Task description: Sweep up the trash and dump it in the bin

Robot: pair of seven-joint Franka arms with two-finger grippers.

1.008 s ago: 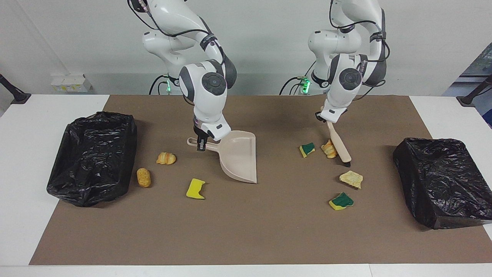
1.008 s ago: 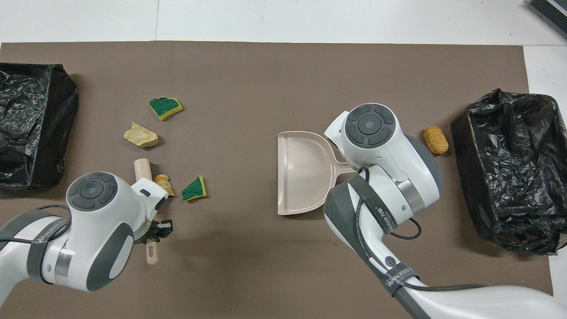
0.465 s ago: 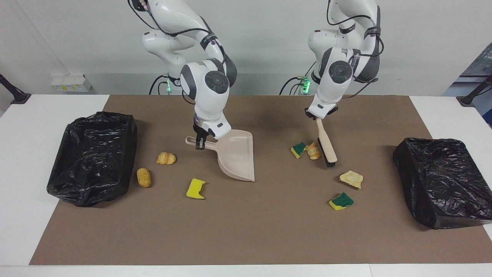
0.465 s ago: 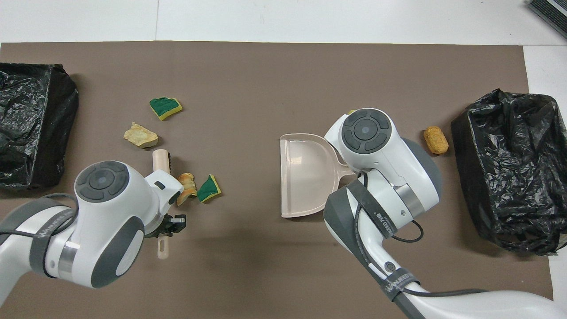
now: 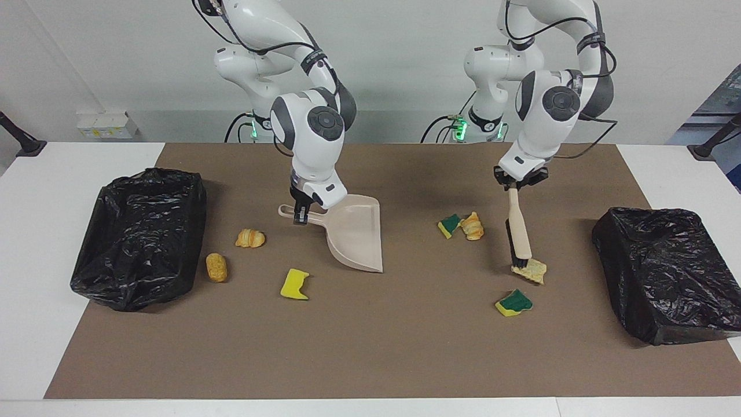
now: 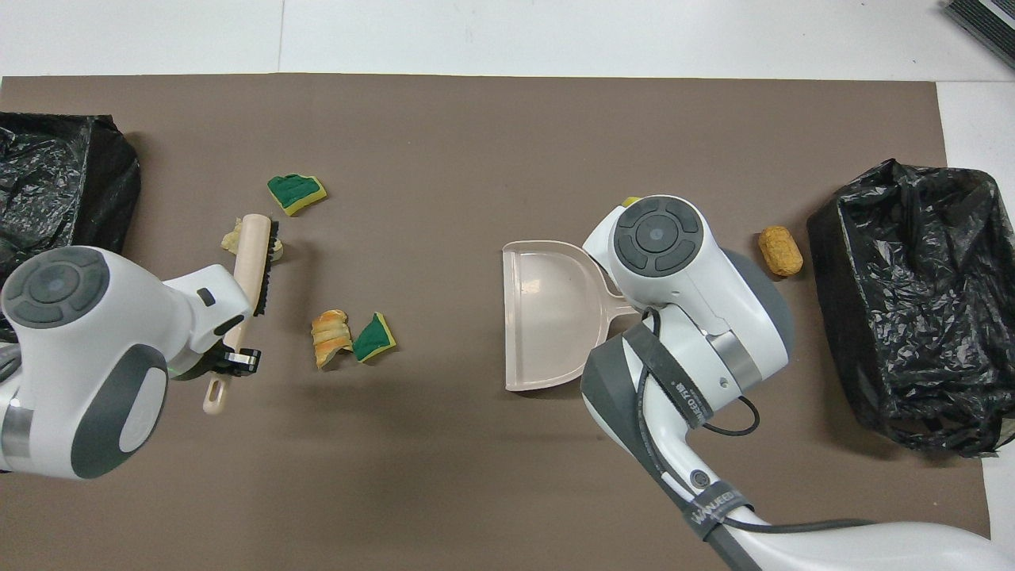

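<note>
I should use my left gripper to move the brush behind the scrap, away from the dustpan, before I sweep the scrap in, because the brush head is over the tan bread scrap [image 5: 533,271].
My left gripper [image 5: 515,182] is shut on the handle of the beige brush [image 5: 518,229]. The brush head is in the air above a tan bread scrap [image 5: 537,271]. A green-topped sponge [image 5: 513,303] lies farther from the robots. A croissant piece [image 5: 473,226] and a green sponge chunk [image 5: 448,225] lie together between the brush and the dustpan. My right gripper [image 5: 301,214] is shut on the handle of the beige dustpan [image 5: 356,234], whose mouth faces the left arm's end. A yellow sponge [image 5: 294,285], a croissant [image 5: 250,238] and a bread roll [image 5: 216,267] lie toward the right arm's end.
A black bag-lined bin [image 5: 142,234] stands at the right arm's end of the brown mat, and another [image 5: 666,272] at the left arm's end. In the overhead view the right arm's wrist [image 6: 658,238] covers most of the yellow sponge.
My left gripper swept the croissant and green sponge a little toward the dustpan, then carried the brush toward the left arm's end, over the tan bread scrap. The dustpan barely moved.
</note>
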